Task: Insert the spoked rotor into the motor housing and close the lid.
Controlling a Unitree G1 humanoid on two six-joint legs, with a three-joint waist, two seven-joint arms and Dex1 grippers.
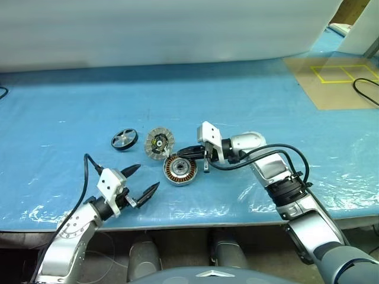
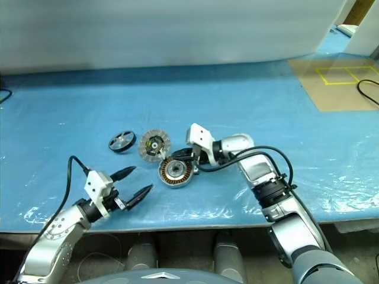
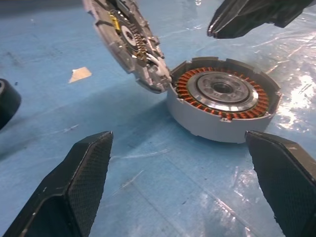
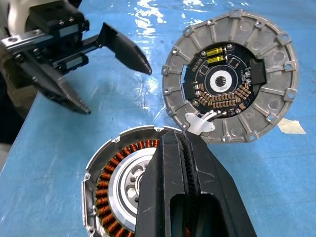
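Note:
I should expect a hidden stem under the spoked rotor's middle (image 1: 124, 139), because the motor housing has a round hole at its middle (image 3: 222, 88).
The motor housing (image 1: 179, 170), a silver case with copper windings, lies open on the blue table. The lid (image 1: 159, 143) sits tilted just behind it, black-and-yellow face up, its edge against the housing's rim (image 3: 170, 86). The dark spoked rotor (image 1: 124, 139) lies flat to the lid's left. My right gripper (image 1: 182, 152) is shut with nothing in it, its tips just over the housing's far rim beside the lid (image 4: 229, 74). My left gripper (image 1: 144, 179) is open and empty, near the front edge, pointing at the housing (image 3: 222, 98) from a short way off.
A brown mat with yellow tape (image 1: 337, 83) and a black cable (image 1: 367, 89) lie at the back right. A white sheet (image 1: 177, 29) borders the table's back. A small scrap of tape (image 4: 291, 127) lies by the lid. The table's front edge (image 1: 177, 220) runs close below both arms.

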